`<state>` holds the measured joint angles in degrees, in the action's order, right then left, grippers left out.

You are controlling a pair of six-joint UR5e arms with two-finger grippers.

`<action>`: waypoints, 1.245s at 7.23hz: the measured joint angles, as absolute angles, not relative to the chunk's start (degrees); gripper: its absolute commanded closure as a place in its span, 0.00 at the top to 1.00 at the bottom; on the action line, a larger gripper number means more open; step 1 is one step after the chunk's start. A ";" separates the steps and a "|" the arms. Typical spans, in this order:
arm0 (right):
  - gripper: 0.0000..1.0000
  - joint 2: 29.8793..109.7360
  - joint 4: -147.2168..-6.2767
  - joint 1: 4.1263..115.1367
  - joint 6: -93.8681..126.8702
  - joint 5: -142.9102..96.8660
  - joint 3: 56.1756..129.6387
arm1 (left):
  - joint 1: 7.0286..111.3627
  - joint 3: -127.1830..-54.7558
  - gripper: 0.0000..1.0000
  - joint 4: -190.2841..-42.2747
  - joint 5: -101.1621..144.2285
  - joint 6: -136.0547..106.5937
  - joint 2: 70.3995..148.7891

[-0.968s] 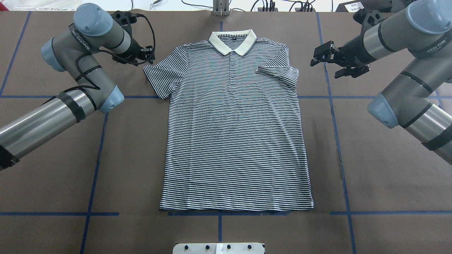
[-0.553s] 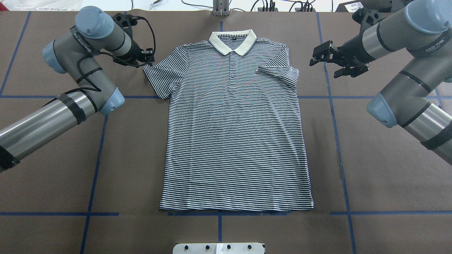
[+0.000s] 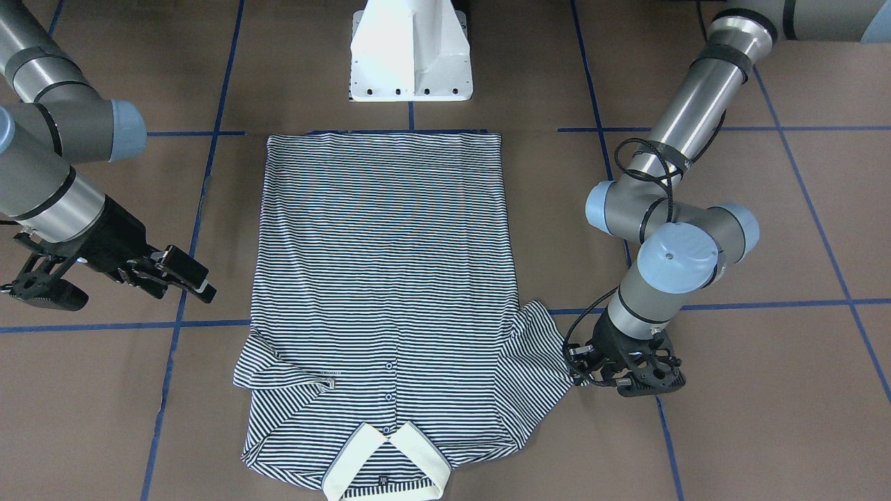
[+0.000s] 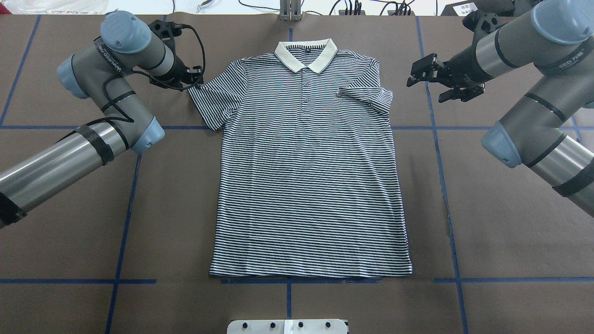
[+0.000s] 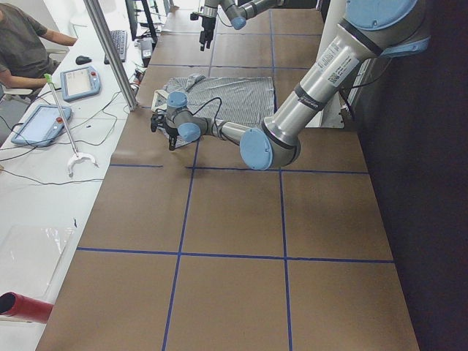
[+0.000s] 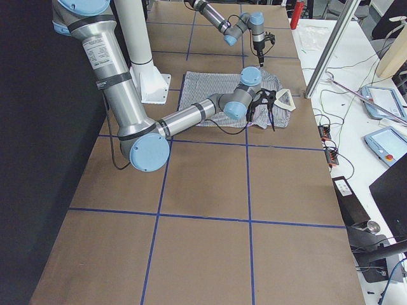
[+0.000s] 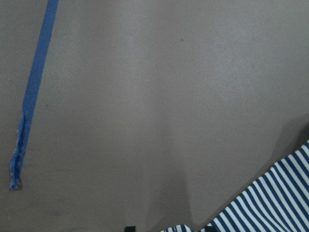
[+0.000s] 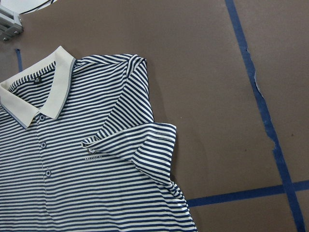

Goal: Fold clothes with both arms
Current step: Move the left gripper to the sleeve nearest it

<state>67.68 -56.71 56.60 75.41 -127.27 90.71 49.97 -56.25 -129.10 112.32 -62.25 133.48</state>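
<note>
The spread sleeve should fold over and stay down when I bring its hem inward, because the folded sleeve is already lying flat over the chest.
The navy-and-white striped polo shirt lies flat and face up, its cream collar at the far side. The sleeve on the right arm's side is folded in over the chest. The other sleeve lies spread out. My left gripper is down at that sleeve's outer corner. In the left wrist view the fingertips stand apart at the bottom edge, with a bit of striped cloth between them. My right gripper hovers open beside the folded sleeve, apart from the shirt.
Blue tape lines cross the brown table. The white pedestal base stands just behind the shirt's hem. In the exterior left view a person sits at a side desk with tablets and cables along the table's left side.
My left gripper has come down and in towards the spread sleeve's corner. The right gripper has hardly moved. The shirt lies as before.
</note>
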 measured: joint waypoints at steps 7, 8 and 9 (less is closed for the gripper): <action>1.00 67.75 -56.73 56.60 75.82 -127.27 90.28 | 49.31 -55.55 0.08 -129.46 111.24 -62.37 133.81; 1.00 67.86 -56.73 56.60 75.91 -127.27 90.27 | 49.12 -55.55 0.00 -129.46 111.23 -62.41 133.87; 1.00 67.90 -56.75 56.60 75.98 -127.27 90.24 | 48.93 -55.56 0.00 -129.42 111.20 -62.51 133.97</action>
<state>67.90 -56.75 56.60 75.98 -127.27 90.24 48.93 -55.56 -129.42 111.20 -62.51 133.97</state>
